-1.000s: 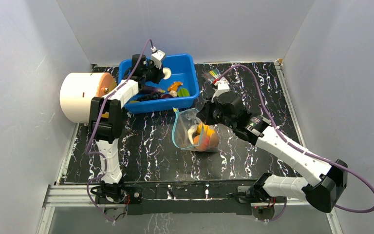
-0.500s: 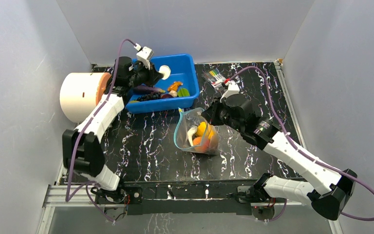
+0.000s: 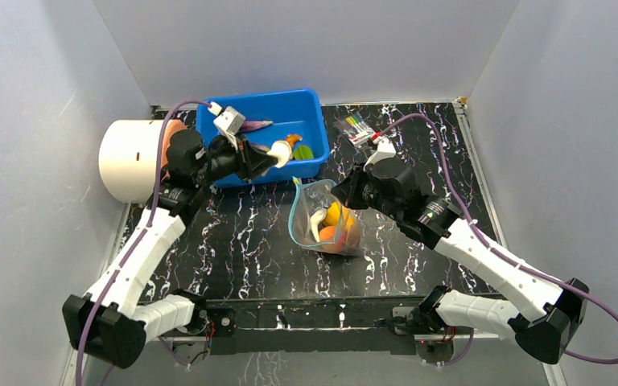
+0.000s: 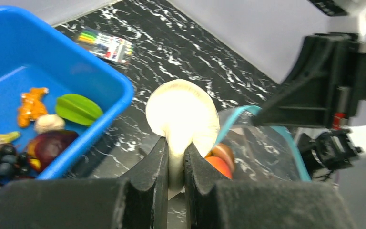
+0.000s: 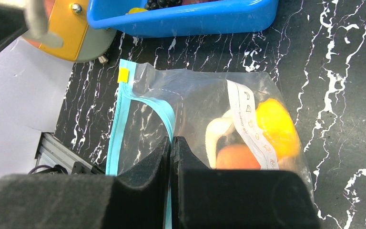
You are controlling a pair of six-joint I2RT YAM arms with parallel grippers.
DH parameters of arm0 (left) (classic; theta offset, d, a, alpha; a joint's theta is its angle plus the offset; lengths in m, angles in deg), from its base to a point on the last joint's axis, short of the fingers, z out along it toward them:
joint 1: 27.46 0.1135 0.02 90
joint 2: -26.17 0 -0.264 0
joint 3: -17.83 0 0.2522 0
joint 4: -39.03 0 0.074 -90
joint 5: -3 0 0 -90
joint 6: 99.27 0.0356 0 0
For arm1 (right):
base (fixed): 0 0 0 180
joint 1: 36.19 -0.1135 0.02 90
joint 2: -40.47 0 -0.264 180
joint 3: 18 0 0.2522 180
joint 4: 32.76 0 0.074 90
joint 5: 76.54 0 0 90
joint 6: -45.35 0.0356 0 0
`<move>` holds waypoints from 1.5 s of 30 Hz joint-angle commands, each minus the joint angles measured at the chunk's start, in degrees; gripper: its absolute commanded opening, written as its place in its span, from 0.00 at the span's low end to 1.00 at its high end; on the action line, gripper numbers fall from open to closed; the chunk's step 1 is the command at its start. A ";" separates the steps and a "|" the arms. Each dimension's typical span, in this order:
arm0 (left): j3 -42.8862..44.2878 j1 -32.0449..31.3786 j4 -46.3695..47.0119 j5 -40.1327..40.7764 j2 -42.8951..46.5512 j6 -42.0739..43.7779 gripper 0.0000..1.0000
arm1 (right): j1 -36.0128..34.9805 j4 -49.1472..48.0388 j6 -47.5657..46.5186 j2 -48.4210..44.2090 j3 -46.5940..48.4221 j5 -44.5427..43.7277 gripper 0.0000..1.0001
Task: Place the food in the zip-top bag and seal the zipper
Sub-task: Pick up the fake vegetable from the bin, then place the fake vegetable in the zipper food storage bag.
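Observation:
The teal zipper (image 3: 292, 222) is held open toward the cream mushroom, so the robot's left gripper keeps going into the bag's opening (image 3: 309, 212) and lets go of the mushroom inside.
My left gripper (image 3: 272, 154) is shut on a cream toy mushroom (image 4: 182, 116) and holds it in the air just past the blue bin's front rim, left of the bag. The clear zip-top bag (image 3: 319, 215) lies open on the black marbled table, with a yellow piece (image 5: 275, 128), an orange fruit (image 5: 238, 157) and a white piece inside. My right gripper (image 5: 170, 143) is shut on the upper lip of the bag's teal zipper (image 5: 148, 106) and holds the mouth open. More toy food lies in the bin: a green slice (image 4: 77, 109), an orange piece (image 4: 32, 106), dark grapes (image 4: 0, 160).
The blue bin (image 3: 310, 104) stands at the back centre. A white cylinder with an orange face (image 3: 133, 159) lies at the left wall. A clear packet of coloured markers (image 3: 356, 125) lies behind the right arm. Grey walls enclose the table.
My left arm has lifted the mushroom out of the bin and carried it forward and right toward the bag. The right gripper has kept its hold on the bag's lip.

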 commanded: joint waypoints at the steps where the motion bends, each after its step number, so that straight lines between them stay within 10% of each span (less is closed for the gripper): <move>1: -4.27 -1.47 1.52 -5.19 5.81 -9.37 0.00 | -0.17 -5.27 1.23 -0.05 0.22 -0.64 0.00; 23: -15.79 -10.95 10.81 -3.80 4.71 -26.45 0.02 | -0.13 -7.83 3.29 1.80 1.19 1.86 0.00; 32: -13.14 -12.00 6.55 -0.68 4.43 -22.24 0.59 | -0.12 -7.40 3.36 0.95 1.06 1.96 0.00; 45: -5.90 -11.94 -9.14 11.41 5.23 -6.19 0.67 | -0.14 -7.65 0.63 -0.61 -1.21 3.27 0.00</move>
